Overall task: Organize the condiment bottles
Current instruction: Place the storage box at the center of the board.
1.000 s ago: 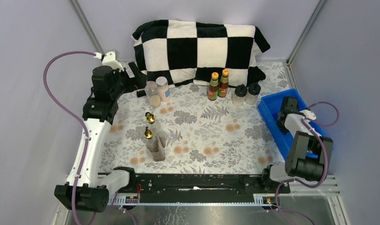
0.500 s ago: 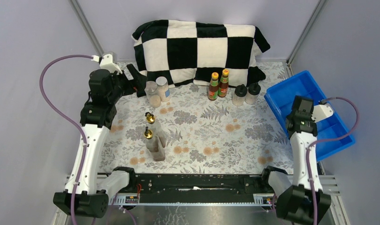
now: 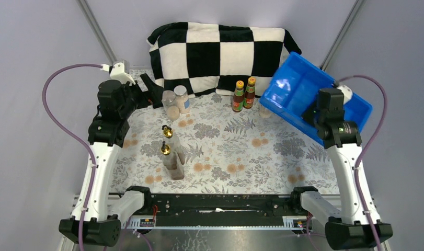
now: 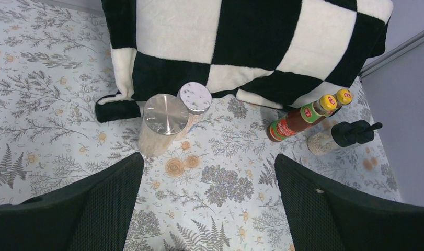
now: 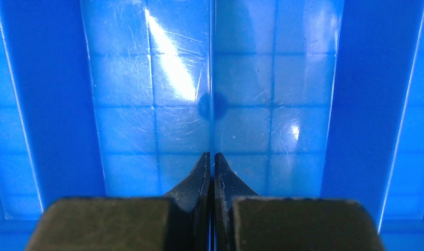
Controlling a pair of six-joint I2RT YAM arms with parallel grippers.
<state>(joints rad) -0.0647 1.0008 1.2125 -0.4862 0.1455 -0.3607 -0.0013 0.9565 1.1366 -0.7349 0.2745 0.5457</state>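
The blue tray's middle wall [image 5: 212, 63] is between my right gripper's fingers and the space before the sauce bottles [image 3: 231, 138] is open, so my right gripper should keep going there and let go of the tray.
Two red-brown sauce bottles [image 3: 243, 95] with yellow caps stand at the back centre and also show in the left wrist view [image 4: 304, 114]. Two grey-lidded jars [image 3: 175, 102] stand back left, just right of my open, empty left gripper [image 3: 153, 90], and show beyond the jaws [image 4: 167, 116]. Two gold-topped bottles [image 3: 170, 151] stand centre-left. The black-capped shakers [image 4: 341, 137] are almost hidden in the top view. My right gripper [image 3: 310, 112] is shut on the middle wall [image 5: 213, 78] of the blue tray [image 3: 290, 86] and holds it tilted in the air over them.
A black and white checked pillow [image 3: 220, 49] lies along the back wall behind the bottles. Grey walls and metal posts close in the floral table [image 3: 236, 151] on both sides.
My right arm has lifted the blue tray off the table's right side and swung it back and left, so it now covers the shakers. The left arm has barely moved.
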